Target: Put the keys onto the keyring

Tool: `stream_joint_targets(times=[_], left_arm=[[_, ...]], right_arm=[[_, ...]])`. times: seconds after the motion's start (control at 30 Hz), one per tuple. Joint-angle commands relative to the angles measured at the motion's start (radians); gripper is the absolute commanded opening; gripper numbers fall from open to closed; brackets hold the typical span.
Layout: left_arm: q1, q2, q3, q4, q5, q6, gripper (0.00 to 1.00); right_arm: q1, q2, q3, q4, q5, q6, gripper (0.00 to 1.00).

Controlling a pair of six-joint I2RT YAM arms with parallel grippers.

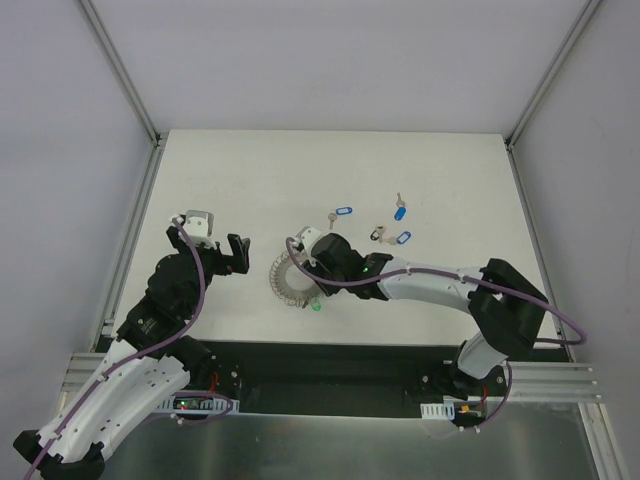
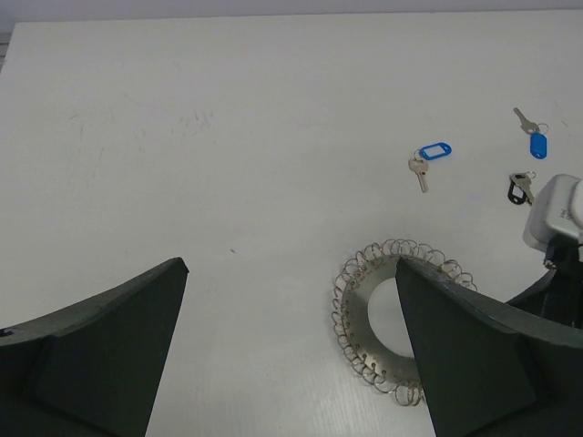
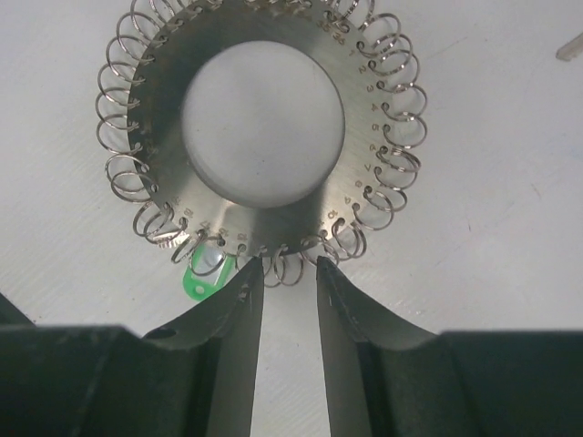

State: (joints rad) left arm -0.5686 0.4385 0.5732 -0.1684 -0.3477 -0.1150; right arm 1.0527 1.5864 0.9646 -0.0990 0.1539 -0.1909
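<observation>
Overlapping loops (image 3: 321, 249) crowd the ends of my right gripper's fingers, so next I back off, then pinch the keyring's near rim (image 3: 281, 248) at a single loop and lift it.
The keyring (image 1: 287, 283) is a flat grey metal disc with small wire loops round its rim, and it lies flat on the white table. A green tag (image 3: 204, 274) sits at its near rim. My right gripper (image 3: 287, 266) is narrowly open, its tips straddling a rim loop of the keyring (image 3: 264, 223). Three keys with blue tags (image 1: 343, 212) (image 1: 400, 212) (image 1: 403, 238) and one with a dark grey tag (image 2: 519, 188) lie loose behind it. My left gripper (image 2: 291, 264) is wide open and empty, left of the keyring (image 2: 369, 309).
The white table (image 1: 250, 180) is framed by metal posts and grey walls. My right wrist (image 1: 345, 262) hangs over the ring's right side. A key tip (image 3: 571, 45) shows at the right wrist view's upper right edge.
</observation>
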Motion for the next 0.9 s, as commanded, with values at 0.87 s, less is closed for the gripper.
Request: stream_joint_targets(times=[0.87], left_arm=[[-0.005,0.006,-0.007,0.038,0.015,-0.003,0.99]], right_arm=[[0.024,0.069,0.048,-0.033,0.251,-0.004,0.32]])
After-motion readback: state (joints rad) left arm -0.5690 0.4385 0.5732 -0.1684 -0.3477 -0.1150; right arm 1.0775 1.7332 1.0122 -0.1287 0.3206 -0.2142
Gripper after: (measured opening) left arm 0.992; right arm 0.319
